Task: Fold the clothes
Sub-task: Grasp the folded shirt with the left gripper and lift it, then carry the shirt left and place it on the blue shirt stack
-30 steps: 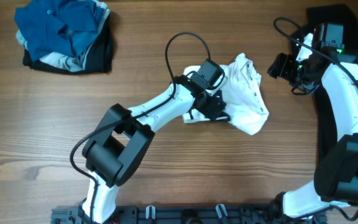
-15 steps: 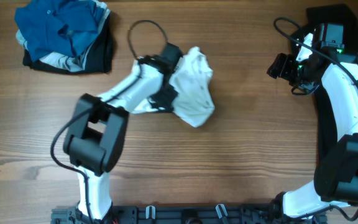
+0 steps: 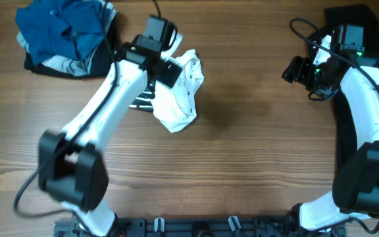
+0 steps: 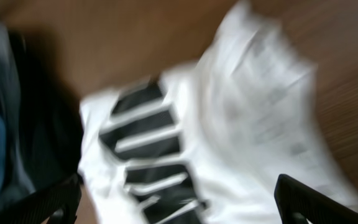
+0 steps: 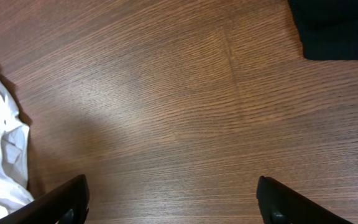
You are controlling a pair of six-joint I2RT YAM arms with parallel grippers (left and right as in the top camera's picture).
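I should go down with my open left gripper because the white shirt lies crumpled (image 3: 175, 106) under it. I should grab its collar (image 3: 191, 71) with that gripper and lift the shirt clear before folding.
A crumpled white shirt (image 3: 179, 95) with a black striped print lies on the wooden table, just right of the clothes pile. My left gripper (image 3: 165, 71) is right over it. The blurred left wrist view shows the shirt (image 4: 253, 118) and its black print (image 4: 148, 149) filling about half the frame, with the left fingers (image 4: 176, 205) spread wide at the bottom corners. My right gripper (image 3: 293, 69) hovers at the right side, open and empty over bare wood (image 5: 173, 202). The shirt's edge shows in the right wrist view (image 5: 2, 149).
A pile of blue, grey and black clothes (image 3: 68, 36) sits at the far left corner and shows dark in the left wrist view (image 4: 17, 124). A black garment (image 3: 367, 16) lies at the far right corner, also in the right wrist view (image 5: 334, 28).
My left arm has swept from the table's middle to the upper left, taking the white shirt with it toward the clothes pile. The right arm has not moved.
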